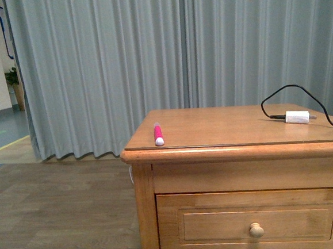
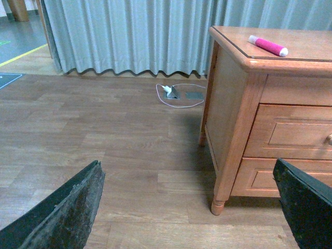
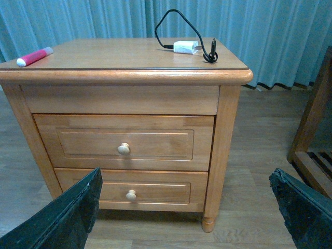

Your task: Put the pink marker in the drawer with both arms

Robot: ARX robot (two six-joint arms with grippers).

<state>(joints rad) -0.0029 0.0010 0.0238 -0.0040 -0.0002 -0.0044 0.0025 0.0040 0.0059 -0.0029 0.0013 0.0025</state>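
Note:
My gripper will make the top drawer [image 3: 124, 142] slide far out, level and alone, when it pulls, because the round pale knob is centred above a straight seam.
The pink marker [image 1: 158, 134] lies on the wooden cabinet top near its front left corner, whitish cap end toward me. It also shows in the left wrist view [image 2: 267, 45] and the right wrist view [image 3: 34, 56]. The top drawer [image 1: 256, 220] is closed, with a round pale knob [image 3: 123, 149]. My left gripper [image 2: 192, 207] is open and empty, high over the floor to the cabinet's left. My right gripper [image 3: 187, 207] is open and empty, in front of the cabinet, facing both drawers. Neither arm shows in the front view.
A white charger plug [image 1: 297, 117] with a black cable [image 1: 302, 93] lies on the cabinet top at the right. The lower drawer [image 3: 132, 191] is closed. A floor socket with a white cord [image 2: 179, 94] lies beside the curtain [image 1: 149, 56]. A wooden frame [image 3: 314, 129] stands right of the cabinet.

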